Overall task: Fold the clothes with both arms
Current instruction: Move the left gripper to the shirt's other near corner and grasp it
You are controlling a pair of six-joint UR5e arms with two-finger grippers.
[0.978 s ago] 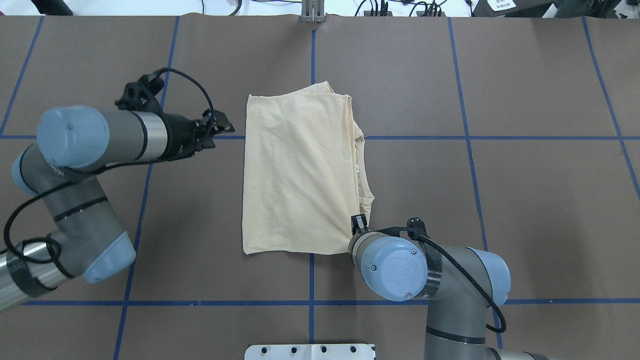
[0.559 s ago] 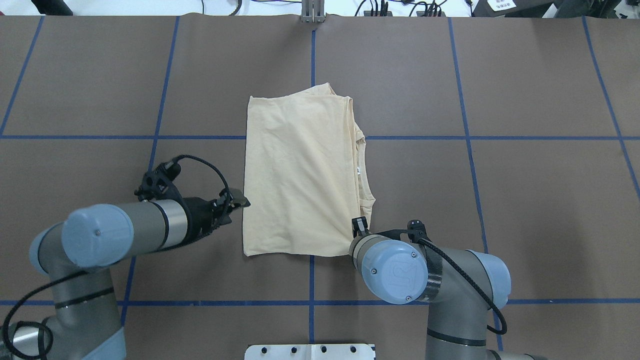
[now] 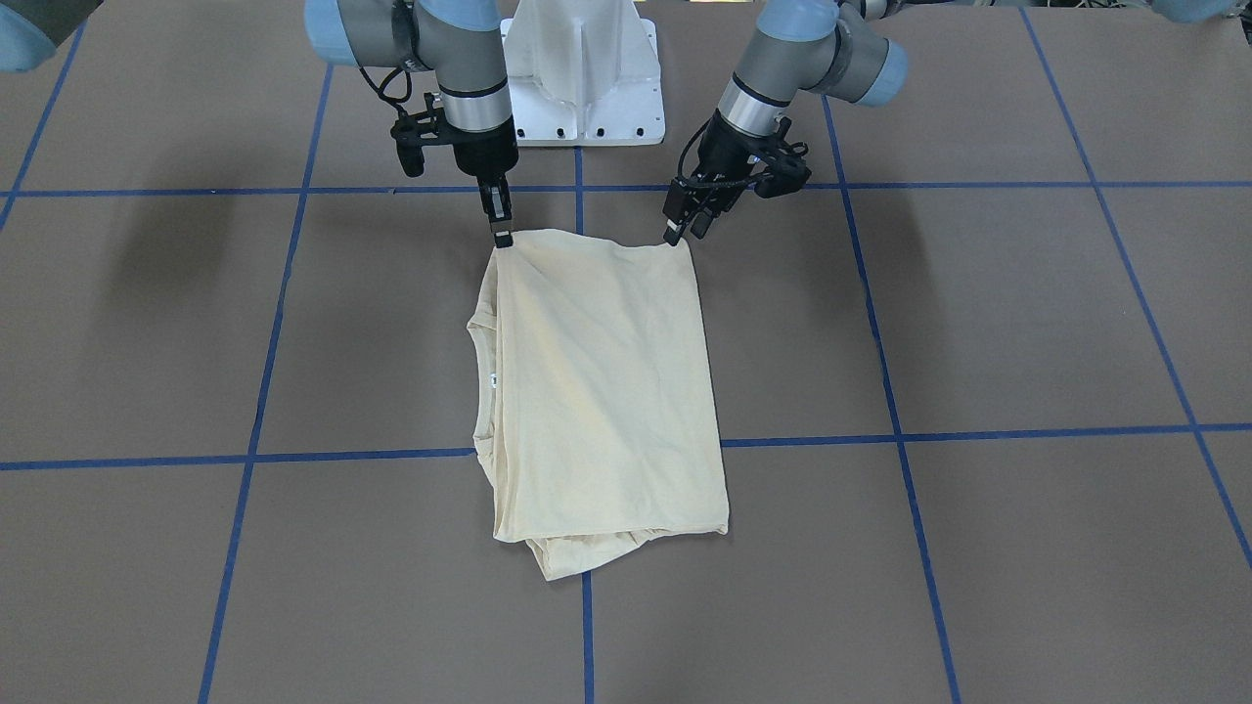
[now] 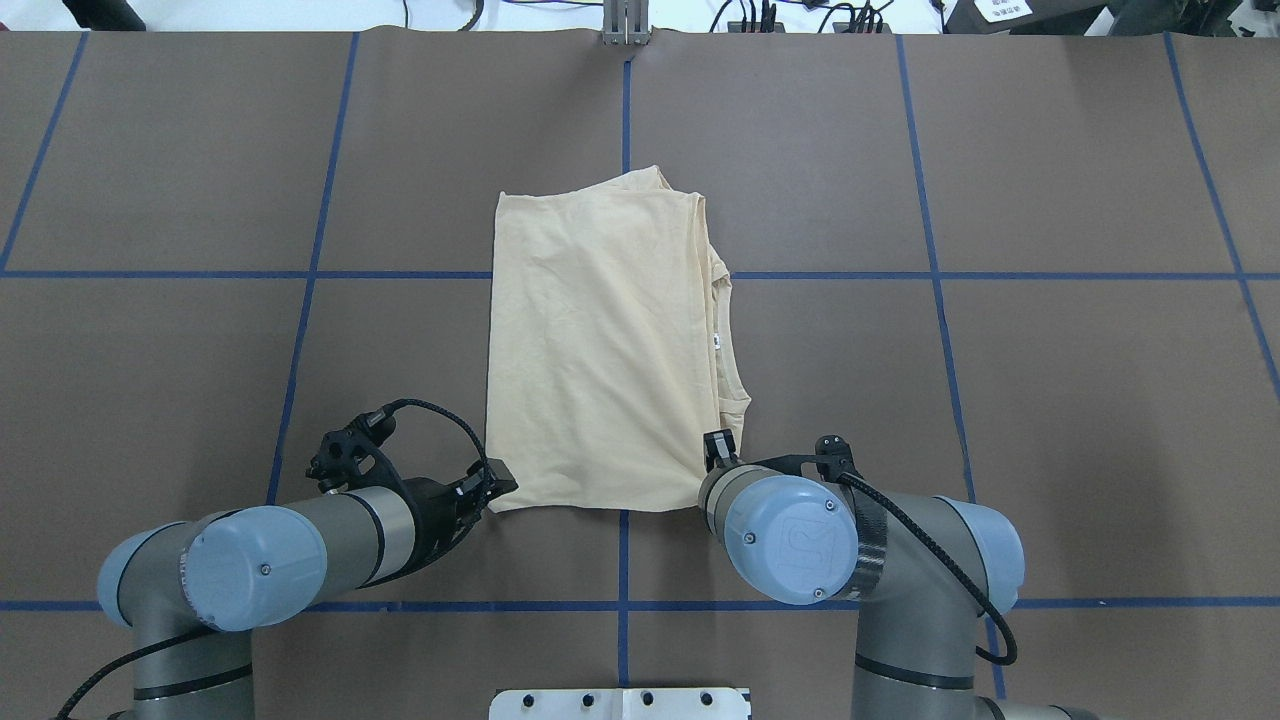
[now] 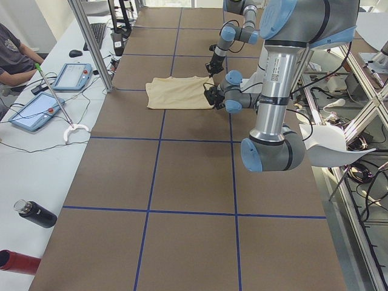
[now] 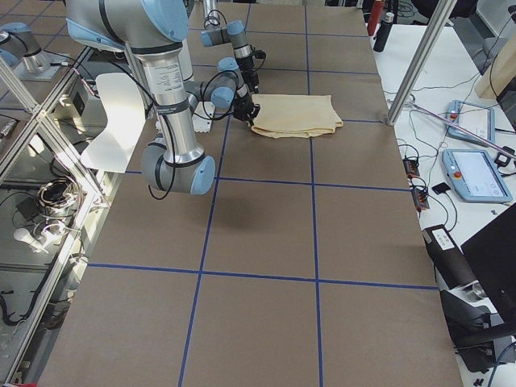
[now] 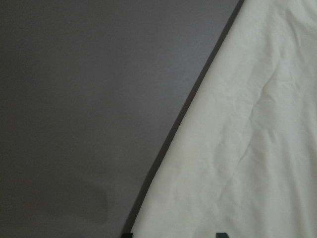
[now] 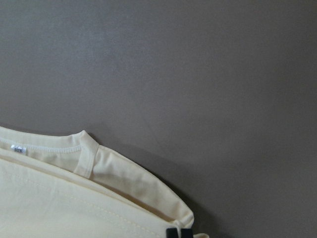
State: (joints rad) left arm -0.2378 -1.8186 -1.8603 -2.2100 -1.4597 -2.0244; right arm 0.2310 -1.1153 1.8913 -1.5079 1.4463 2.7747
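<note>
My gripper will fold the shirt's near edge over, but a slanted flap (image 3: 575, 556) sticks out past the shirt's far edge (image 3: 619, 535), so the flap will keep sticking out then.
The clothes (image 4: 600, 340) are one cream-yellow shirt lying as a folded rectangle at the table's middle, its ribbed neck and white label (image 4: 717, 340) along the right edge. In the front-facing view the shirt (image 3: 606, 391) has its near corners up by the robot. My right gripper (image 4: 716, 445) (image 3: 503, 239) stands on the near-right corner, fingertips together on the fabric in the right wrist view (image 8: 178, 233). My left gripper (image 4: 500, 487) (image 3: 682, 233) is open at the near-left corner. The left wrist view shows its tips apart on either side of the shirt's edge (image 7: 247, 148).
Brown table cover with blue tape grid lines. The white pedestal (image 3: 584, 88) stands at the robot's side of the table. A metal post (image 4: 626, 25) is at the far edge. In the left side view a seated person (image 5: 12, 54), tablets and a bottle (image 5: 36, 213) are off the table.
My left arm has swung from the shirt's far-left side back toward the robot, down to the near-left corner. The right arm and the shirt have stayed put.
</note>
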